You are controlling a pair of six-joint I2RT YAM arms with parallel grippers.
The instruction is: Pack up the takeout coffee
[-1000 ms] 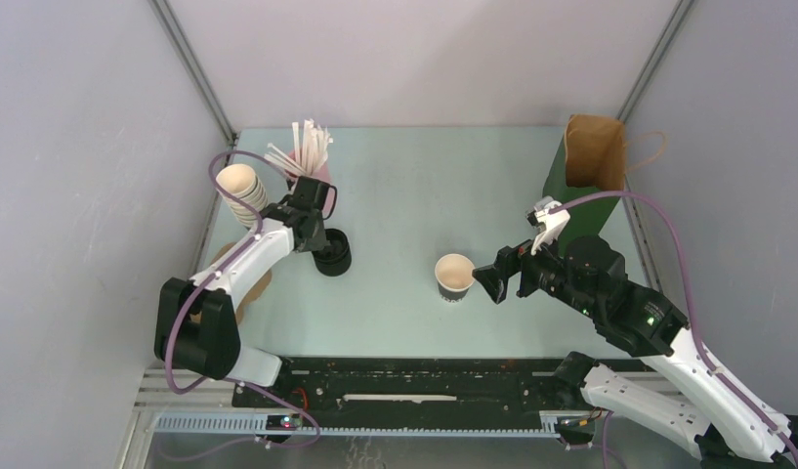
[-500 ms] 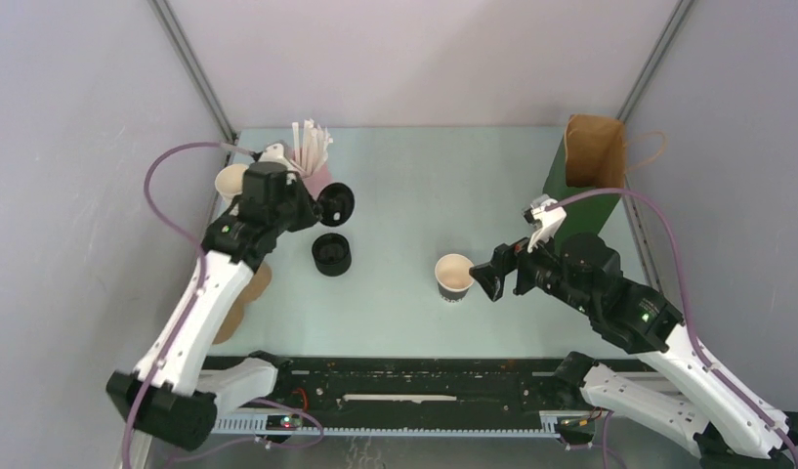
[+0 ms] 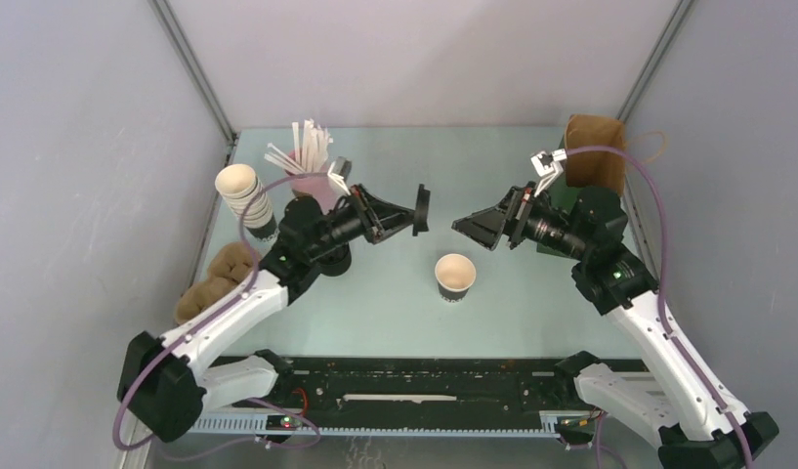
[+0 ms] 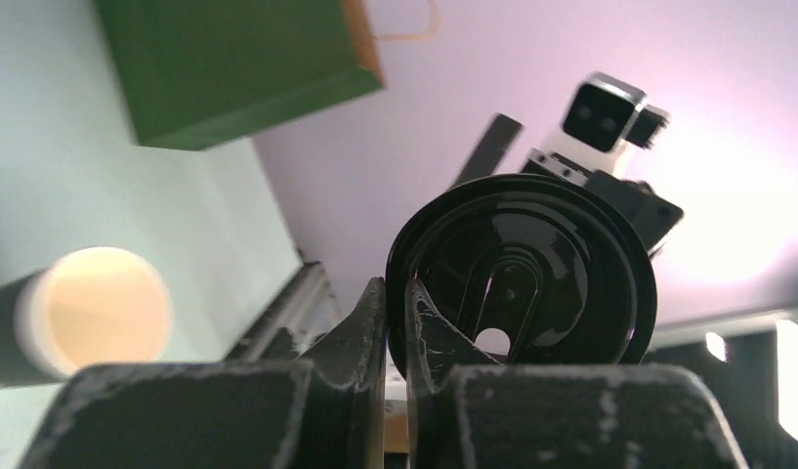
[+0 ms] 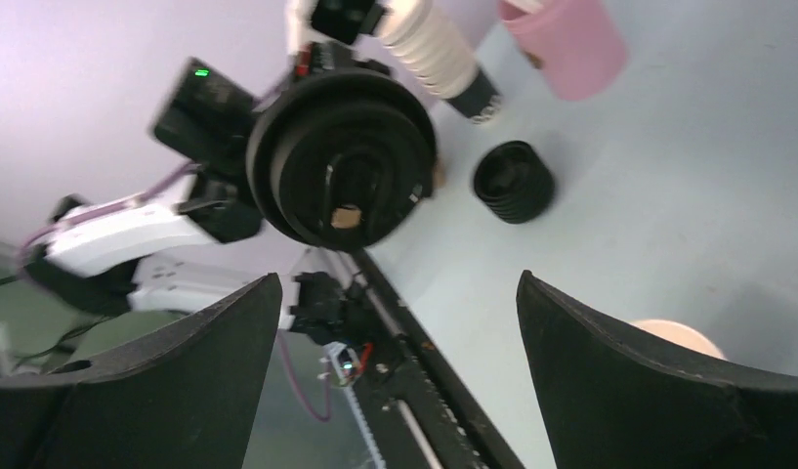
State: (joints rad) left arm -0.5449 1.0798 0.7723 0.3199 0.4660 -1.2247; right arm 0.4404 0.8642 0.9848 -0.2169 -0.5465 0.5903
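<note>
The robot's left gripper is pinching the lid's rim (image 3: pixel 421 210) and the lid is on edge, so next the right gripper grasps the lid across its sides (image 5: pixel 344 164) before it caps the cup.
The takeout coffee's small dark cup (image 3: pixel 455 277) stands uncapped on the table's middle, cream inside showing; it also appears in the left wrist view (image 4: pixel 92 308) and at the right wrist view's lower edge (image 5: pixel 683 337). A round black lid (image 3: pixel 424 209) hangs on edge in mid-air above and left of the cup. My left gripper (image 3: pixel 414 214) is shut on its rim (image 4: pixel 396 293), the lid (image 4: pixel 541 264) right of centre in the view. Facing it from the right, my right gripper (image 3: pixel 473 233) stands wide open and empty (image 5: pixel 397 278), the lid (image 5: pixel 341 156) a short gap ahead.
A brown paper bag with a green side (image 3: pixel 592 156) stands at the back right. At the back left are a stack of lidless cups (image 3: pixel 246 195), a pink holder of white sticks (image 3: pixel 307 161) and a squat stack of black lids (image 5: pixel 514 182). A brown lump (image 3: pixel 214 283) lies at the left edge.
My left arm lifted a lid off the lid stack and swung it right over the table's middle. My right gripper rose from beside the cup and turned toward the lid, still open.
</note>
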